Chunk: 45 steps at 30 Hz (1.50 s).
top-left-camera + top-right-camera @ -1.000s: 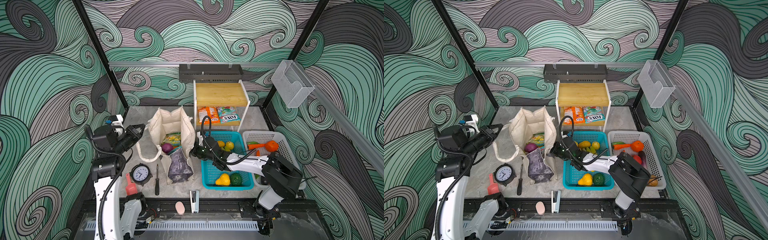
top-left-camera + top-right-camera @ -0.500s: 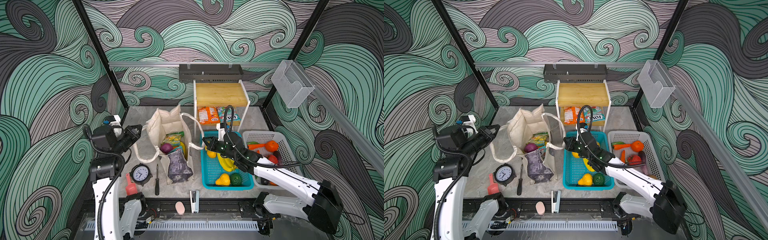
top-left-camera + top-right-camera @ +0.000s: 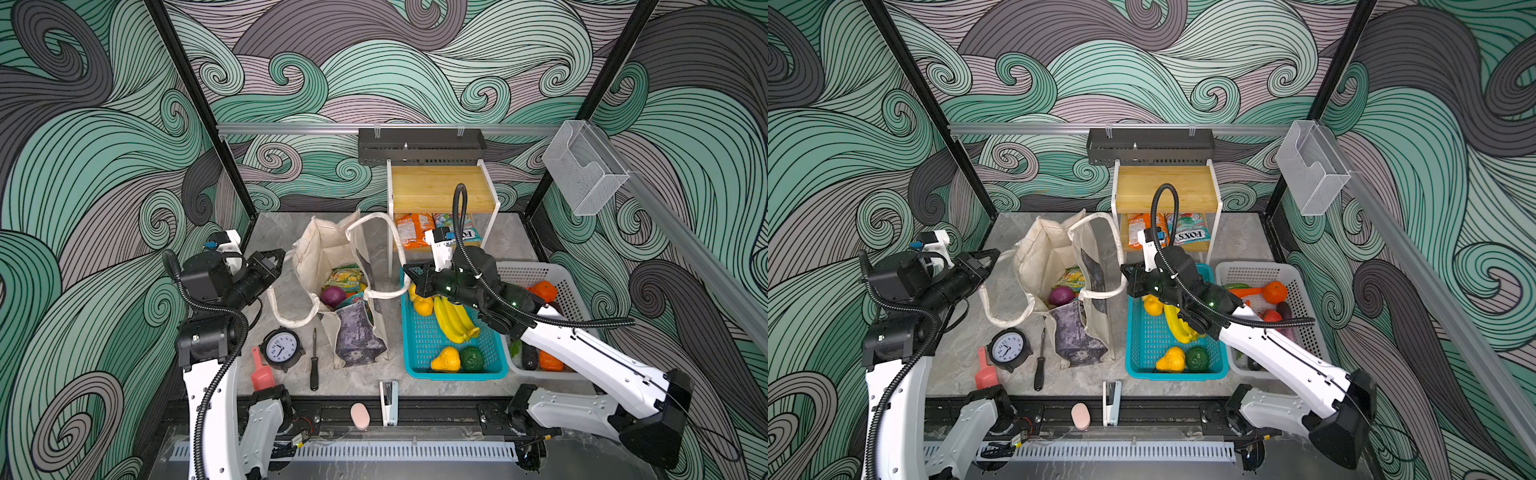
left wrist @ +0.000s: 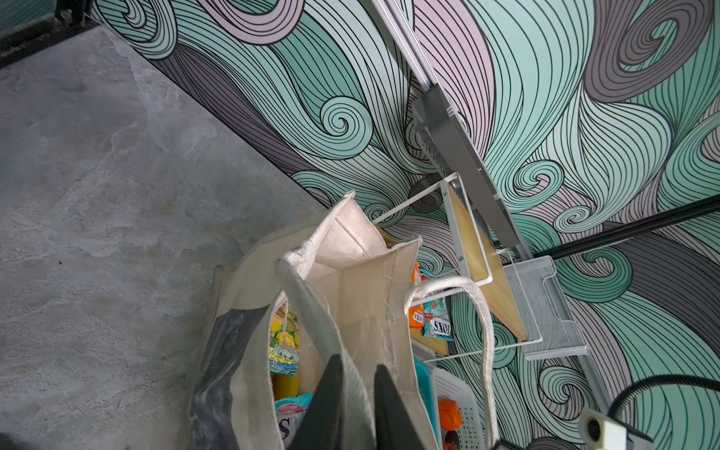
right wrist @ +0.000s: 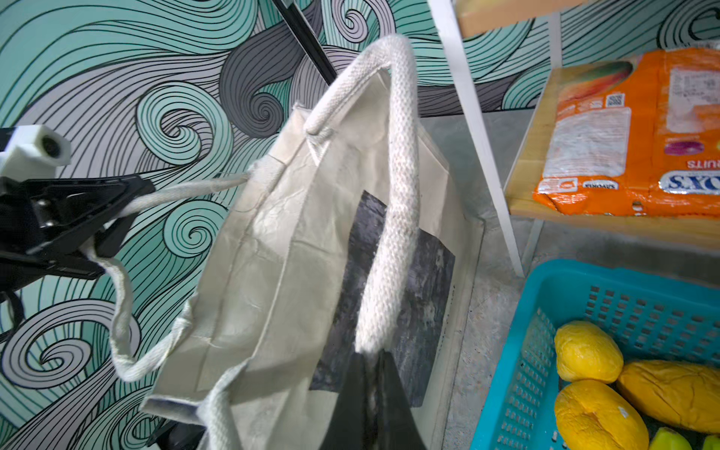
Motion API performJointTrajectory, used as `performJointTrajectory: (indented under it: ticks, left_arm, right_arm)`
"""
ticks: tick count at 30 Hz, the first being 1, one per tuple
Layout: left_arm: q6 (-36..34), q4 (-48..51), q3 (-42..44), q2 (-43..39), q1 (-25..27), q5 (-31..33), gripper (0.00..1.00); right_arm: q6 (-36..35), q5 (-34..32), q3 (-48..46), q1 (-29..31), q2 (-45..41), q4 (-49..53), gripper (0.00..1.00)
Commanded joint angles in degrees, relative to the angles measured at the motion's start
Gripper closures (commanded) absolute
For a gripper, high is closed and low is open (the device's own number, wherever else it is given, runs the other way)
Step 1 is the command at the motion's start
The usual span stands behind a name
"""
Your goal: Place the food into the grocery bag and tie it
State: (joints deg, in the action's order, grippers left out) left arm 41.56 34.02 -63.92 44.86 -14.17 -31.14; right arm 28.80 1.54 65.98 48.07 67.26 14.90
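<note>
I should bring my right gripper's strap over the open grocery bag (image 3: pixel 336 268) to my left gripper's strap (image 3: pixel 296 321), since the straps reach to opposite sides of the bag.
The grocery bag (image 3: pixel 320 257) stands open in both top views, cream with a mottled grey-purple panel (image 3: pixel 1073 336). Inside lie food items: a purple onion (image 3: pixel 332 296), a yellow-green candy packet (image 3: pixel 345 276) and a teal-red packet (image 4: pixel 290 409). My left gripper (image 3: pixel 277 259) is shut on the bag's left strap (image 4: pixel 356 389), which shows between its fingers (image 4: pixel 331 389). My right gripper (image 3: pixel 409 275) is shut on the right strap (image 5: pixel 397 218), held in a loose loop over the teal basket's far left corner. Yellow bananas (image 3: pixel 453 320) lie in the teal basket, and an orange (image 3: pixel 544 291) in the white one.
The teal basket (image 3: pixel 453 376) and the white basket (image 3: pixel 536 270) stand right of the bag. Behind is a white rack with a wooden top (image 3: pixel 440 187) holding candy packets (image 3: pixel 411 232). A clock (image 3: pixel 282 347), screwdriver (image 3: pixel 314 365), red scoop (image 3: pixel 262 374) and stapler (image 3: pixel 388 401) lie in front.
My right arm has unfolded and its gripper has carried the right strap up and to the right, over the teal basket. The bag stands less wide open, its right side leaning inward. The left gripper has hardly moved.
</note>
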Motion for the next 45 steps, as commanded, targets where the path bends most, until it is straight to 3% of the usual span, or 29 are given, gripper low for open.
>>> performJointTrajectory:
  ticks: [1,8,15,21,30,36,42,45]
  left_arm:
    - [3.83,-5.72,0.27,-0.18,-0.33,-5.24,0.96]
    - [9.45,-13.83,-0.60,3.49,0.77,-10.64,0.95]
    - [9.26,-17.33,-4.67,10.69,8.11,-7.39,0.94]
    - [7.26,-16.40,-11.29,16.69,9.69,-2.66,0.95]
    - [6.90,-15.63,-13.88,20.55,11.75,-5.91,0.92]
    - [4.41,-12.97,-12.65,19.40,13.31,-6.57,0.82]
    - [0.25,-7.61,-14.61,20.00,15.64,-4.75,0.67]
    - [1.21,-8.76,-13.84,20.26,16.54,-6.19,0.66]
  right_arm:
    - [-6.06,-0.11,3.99,0.53,0.32,5.26,1.00]
    - [-13.66,-5.83,12.16,-0.79,1.51,13.95,1.00]
    - [-15.87,-4.20,17.40,-2.64,2.49,15.77,1.00]
    - [-17.47,-2.96,25.74,-5.45,6.62,19.01,1.00]
    - [-12.45,3.74,21.12,-1.89,8.01,14.34,1.00]
    - [-12.63,11.50,19.27,2.49,11.35,9.04,1.00]
    - [-15.31,14.45,22.40,5.92,16.40,9.49,1.00]
    - [-14.95,14.20,23.33,6.07,18.17,9.95,1.00]
